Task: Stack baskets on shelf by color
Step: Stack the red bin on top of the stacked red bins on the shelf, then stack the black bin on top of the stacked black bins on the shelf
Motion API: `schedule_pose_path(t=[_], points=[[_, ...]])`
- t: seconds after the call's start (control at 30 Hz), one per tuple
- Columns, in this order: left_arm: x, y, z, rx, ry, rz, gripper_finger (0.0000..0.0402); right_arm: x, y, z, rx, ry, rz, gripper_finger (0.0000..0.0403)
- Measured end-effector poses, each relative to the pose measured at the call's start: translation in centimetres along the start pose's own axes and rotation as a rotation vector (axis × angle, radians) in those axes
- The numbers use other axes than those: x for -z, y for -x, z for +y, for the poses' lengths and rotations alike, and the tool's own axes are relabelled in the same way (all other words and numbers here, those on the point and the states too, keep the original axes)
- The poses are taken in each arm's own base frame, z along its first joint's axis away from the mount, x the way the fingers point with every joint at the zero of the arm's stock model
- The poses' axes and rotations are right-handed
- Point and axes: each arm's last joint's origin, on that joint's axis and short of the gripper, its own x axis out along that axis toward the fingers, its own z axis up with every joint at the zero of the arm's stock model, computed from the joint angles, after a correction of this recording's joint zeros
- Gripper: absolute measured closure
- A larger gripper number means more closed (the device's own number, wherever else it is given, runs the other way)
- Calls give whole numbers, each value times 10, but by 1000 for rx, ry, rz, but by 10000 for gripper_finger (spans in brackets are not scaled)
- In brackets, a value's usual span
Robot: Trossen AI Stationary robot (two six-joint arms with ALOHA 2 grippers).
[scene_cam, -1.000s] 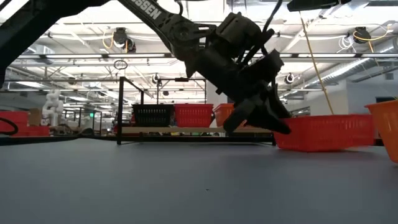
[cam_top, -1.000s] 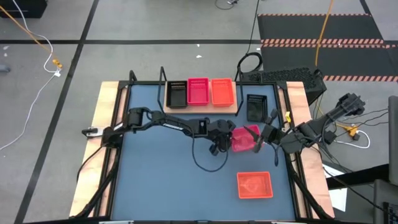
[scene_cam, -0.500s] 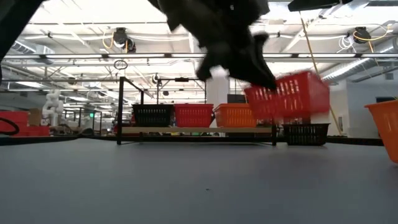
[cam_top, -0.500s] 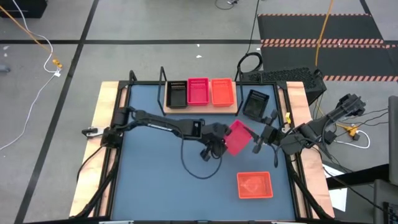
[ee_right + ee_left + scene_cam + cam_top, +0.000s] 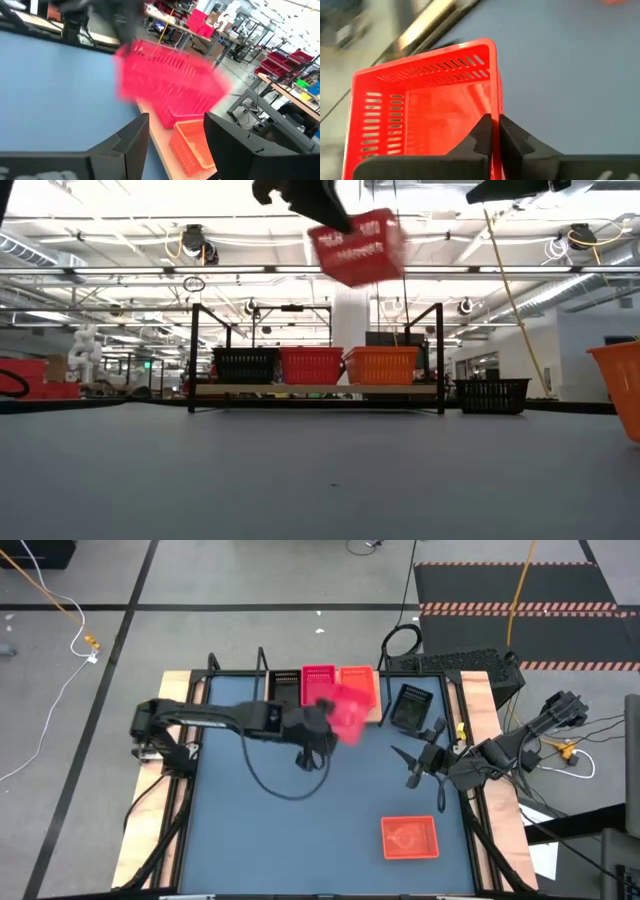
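The held pinkish-red basket (image 5: 348, 717) hangs by its rim, higher than the empty pinkish-red basket on the shelf (image 5: 318, 678), so my left gripper keeps moving it until it nests.
My left gripper (image 5: 322, 728) is shut on a pinkish-red basket (image 5: 348, 712), which it holds high in the air (image 5: 355, 248) just in front of the shelf (image 5: 372, 712). On the shelf board stand a black basket (image 5: 285, 690), a pinkish-red basket (image 5: 316, 680) and an orange-red basket (image 5: 360, 683), side by side on their bottoms. My right gripper (image 5: 415, 765) waits open near the table's right edge with nothing between its fingers (image 5: 131, 137). My left gripper pinches the rim of one side wall (image 5: 493, 102) of the pinkish-red basket, one finger inside the basket and one outside. The fingers slant down toward the table's right. The basket hangs tilted, lifted clear of table and shelf.
Another black basket (image 5: 410, 707) sits askew on the table right of the shelf. An orange-red basket (image 5: 410, 837) lies near the front right. Black wire uprights (image 5: 195, 355) stand at the shelf's ends. The left half of the blue tabletop (image 5: 240, 820) is bare.
My left gripper has lifted the pinkish-red basket off the table at centre right. It has carried the basket up, toward the far edge and leftward, to just in front of the shelf. The basket has tipped on the way.
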Motion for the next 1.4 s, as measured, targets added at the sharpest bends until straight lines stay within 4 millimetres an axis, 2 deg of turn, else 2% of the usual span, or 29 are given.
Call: schedule_pose_path(t=[0.1,0.17,0.27,0.37,0.43,0.53,0.7,0.9,1.3,1.4], points=[[13,13,22,-146,116,74,382,2,0,0,0,4,10,218],[26,13,36,-199,188,122,390,2,0,0,0,6,12,218],[49,7,53,-224,272,189,394,2,0,0,0,6,11,218],[74,-11,67,-228,320,253,381,2,0,0,0,6,11,218],[94,-24,70,-213,346,318,377,2,0,0,0,6,11,218],[116,-41,73,-169,385,328,383,2,0,0,-1,5,12,218],[138,-61,62,-121,401,339,391,2,0,0,-1,8,13,218],[138,-69,50,-122,363,311,356,2,0,0,-1,15,13,218],[122,-71,38,-55,341,234,351,2,0,0,-1,9,13,218],[110,-72,38,-94,331,164,351,2,0,0,-1,10,13,218]])
